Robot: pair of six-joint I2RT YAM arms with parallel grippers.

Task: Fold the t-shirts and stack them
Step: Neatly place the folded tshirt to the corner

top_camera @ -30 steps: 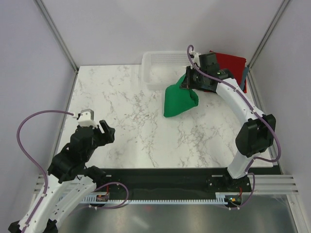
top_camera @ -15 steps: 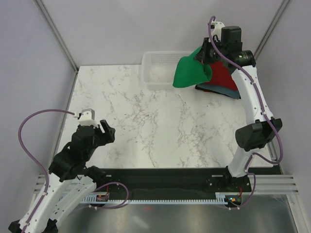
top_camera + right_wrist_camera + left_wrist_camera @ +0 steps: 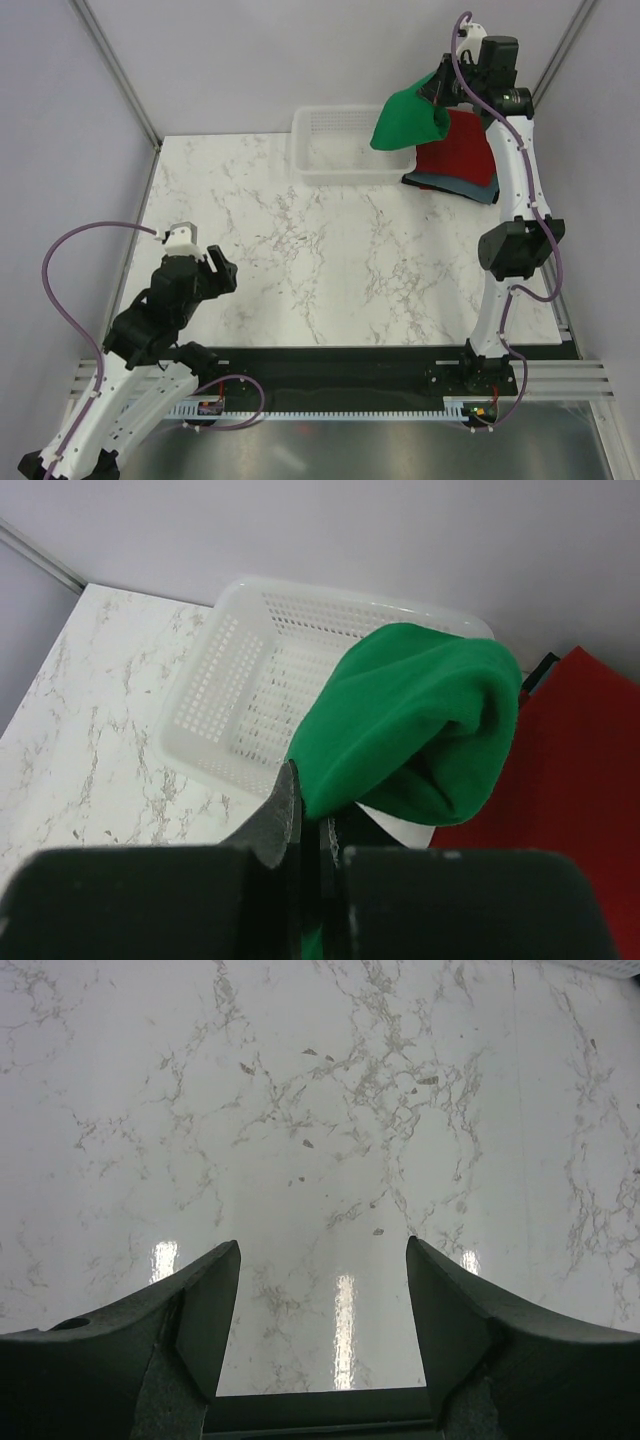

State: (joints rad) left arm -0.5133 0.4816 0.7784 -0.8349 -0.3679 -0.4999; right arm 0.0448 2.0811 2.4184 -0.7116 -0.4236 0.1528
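The folded green t-shirt is clear above the basket's rim. My right gripper should keep going toward the red t-shirt and let go on top of the stack.
A folded bright green t-shirt hangs in the air at the back right, over the basket's right end. My right gripper is shut on its edge; in the right wrist view the green t-shirt bulges out from between the closed fingers. Below and to the right lies a red t-shirt folded on top of a grey-blue t-shirt. My left gripper stands open high above bare marble at the front left, with nothing between its fingers.
A white mesh plastic basket stands at the back of the marble table, just left of the stack. Grey walls close in behind and on both sides.
My right gripper has lifted the green t-shirt off the table and carried it up and to the back right, over the basket's right end. The left arm has stayed where it was.
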